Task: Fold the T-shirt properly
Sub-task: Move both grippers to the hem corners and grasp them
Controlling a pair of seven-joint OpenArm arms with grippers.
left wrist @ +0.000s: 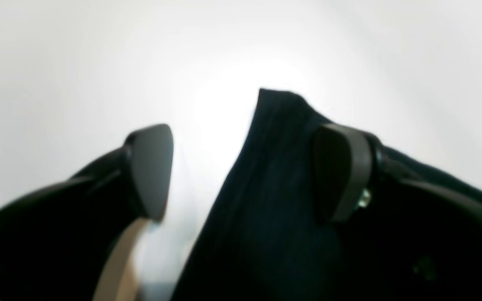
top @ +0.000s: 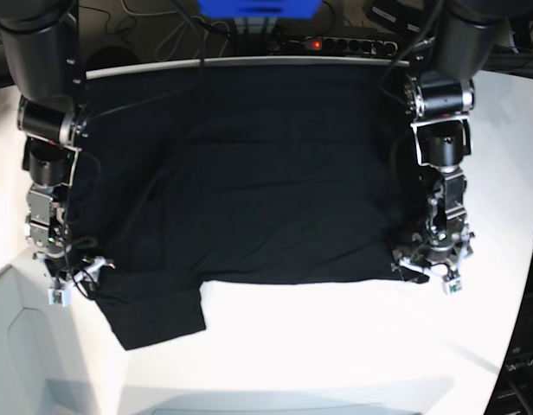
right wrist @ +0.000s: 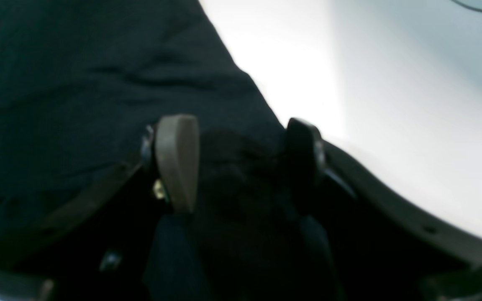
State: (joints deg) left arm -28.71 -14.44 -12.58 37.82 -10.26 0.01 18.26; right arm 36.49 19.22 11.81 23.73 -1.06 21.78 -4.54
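Observation:
The sleeve [top: 161, 316] is joined to the black T-shirt's front edge [top: 152, 281]. When I carry that edge back, the sleeve will follow along, still sticking out.
The black T-shirt [top: 249, 173] lies spread on the white table [top: 336, 354], plain side up, with one sleeve [top: 158, 316] sticking out at the front left. My left gripper [top: 429, 272] is open at the shirt's front right corner. In the left wrist view [left wrist: 245, 171] the black cloth [left wrist: 266, 209] lies between the fingers, against the right finger [left wrist: 341, 171]. My right gripper [top: 76, 281] is open at the shirt's left edge above the sleeve. In the right wrist view [right wrist: 241, 161] a bunch of cloth [right wrist: 78, 83] sits between the fingers.
A power strip [top: 336, 41] with cables and a blue object [top: 258, 7] lie beyond the table's back edge. Bare white table runs along the front and right of the shirt. The table's front corners are cut off at an angle.

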